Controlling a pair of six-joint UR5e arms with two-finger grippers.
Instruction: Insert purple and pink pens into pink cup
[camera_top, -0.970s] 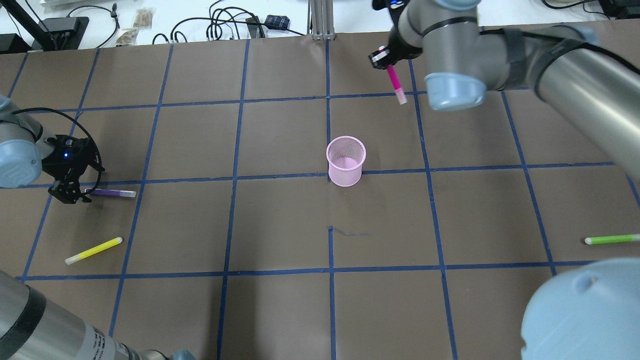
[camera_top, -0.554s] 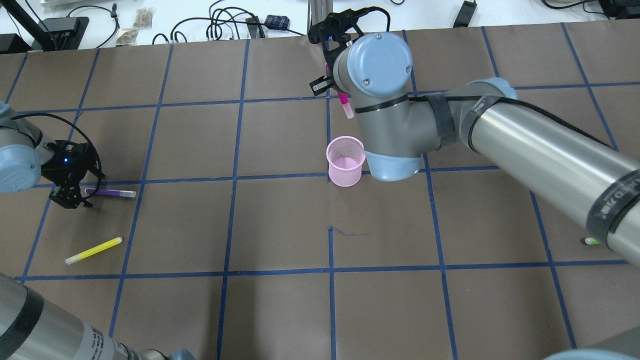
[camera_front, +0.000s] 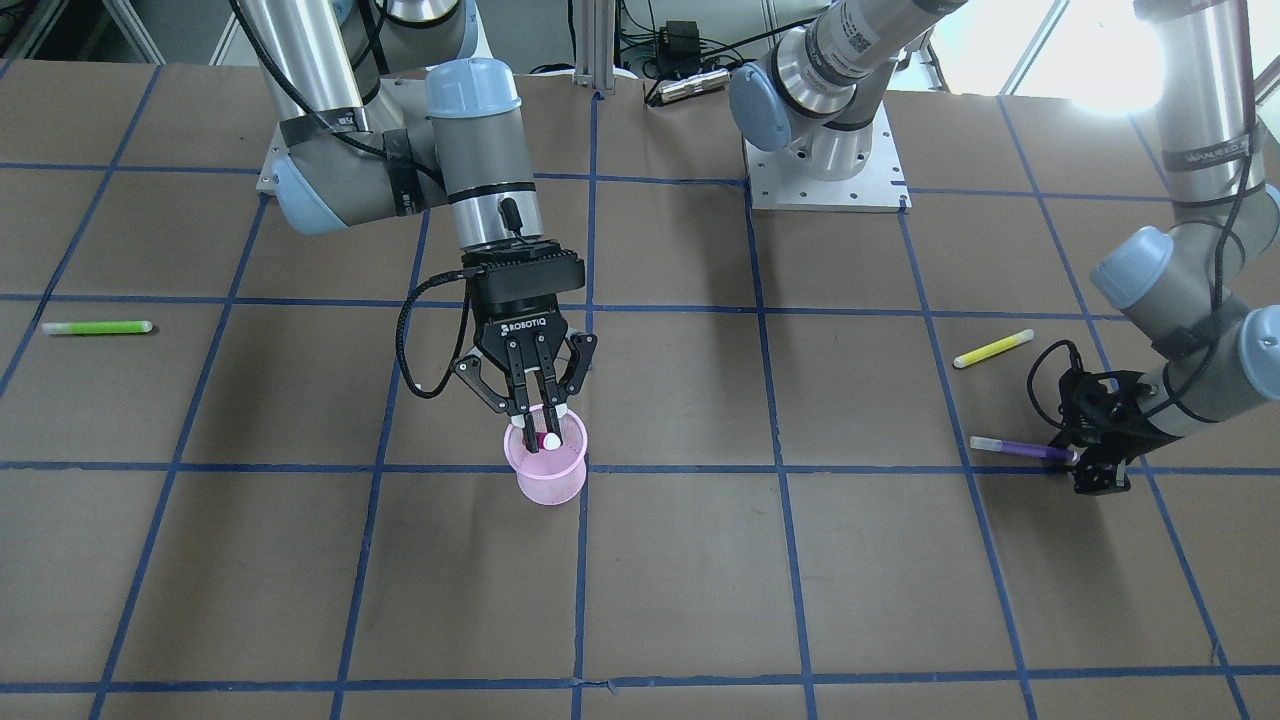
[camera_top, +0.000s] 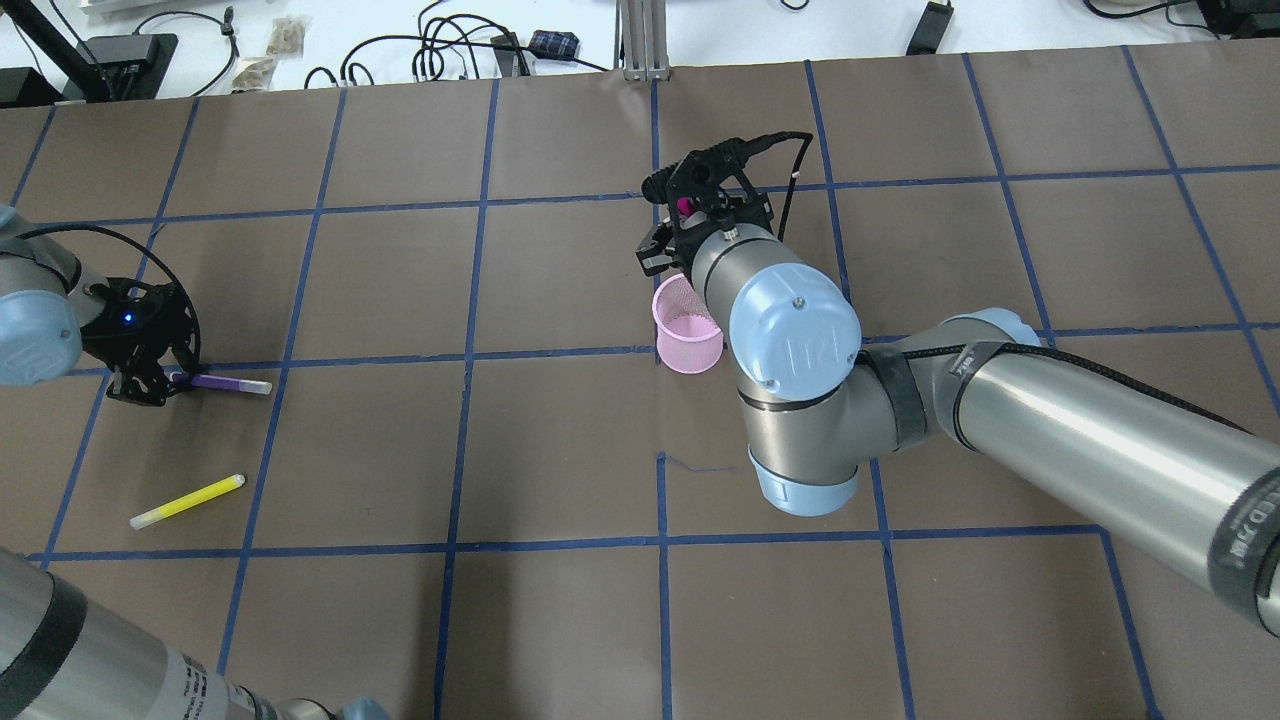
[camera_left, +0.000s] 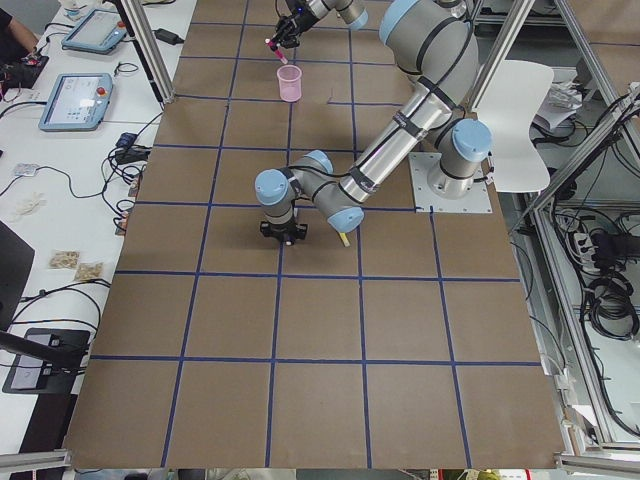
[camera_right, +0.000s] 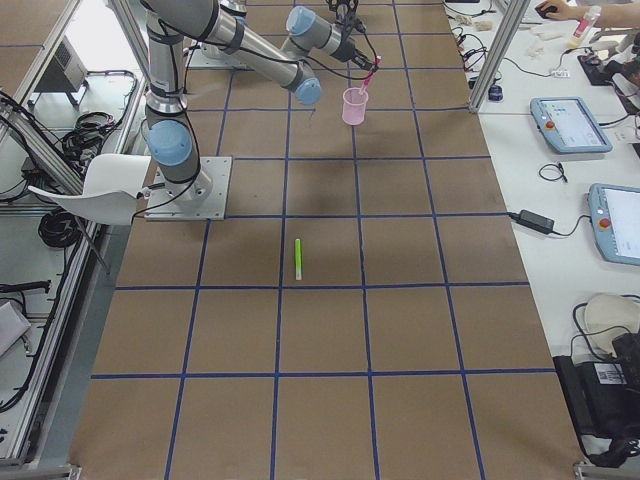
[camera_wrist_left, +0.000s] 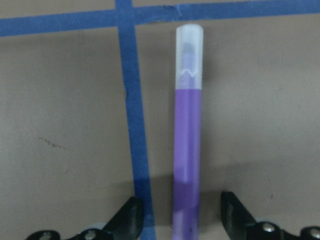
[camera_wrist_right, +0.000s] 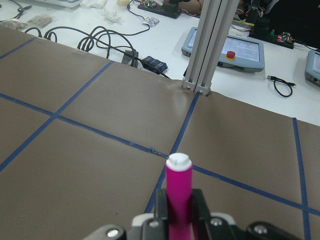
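Note:
My gripper is to insert the purple pen (camera_front: 1022, 450), which will then lean against the cup's rim because the pink mesh cup's opening (camera_front: 572, 438) is far wider than the pen.
The pink mesh cup (camera_top: 686, 341) stands upright mid-table, also in the front view (camera_front: 547, 478). My right gripper (camera_front: 540, 428) is tilted over it, shut on the pink pen (camera_wrist_right: 178, 187), which is held at a slant. The pen's white lower tip (camera_front: 549, 440) is at the cup's mouth. The purple pen (camera_top: 228, 383) lies flat on the table at the left. My left gripper (camera_wrist_left: 186, 220) is open and low over the pen's end. Its fingers (camera_wrist_left: 131, 217) stand either side of the purple pen (camera_wrist_left: 188, 135) without touching it.
A yellow pen (camera_top: 187, 500) lies near the left gripper, toward the robot. A green pen (camera_front: 97, 327) lies far out on the robot's right side. Cables and boxes sit beyond the table's far edge (camera_top: 470, 55).
My right arm moved in from just beyond and slightly right of the cup with the pink pen and now holds it over the cup. My left gripper has moved in around the purple pen's end.

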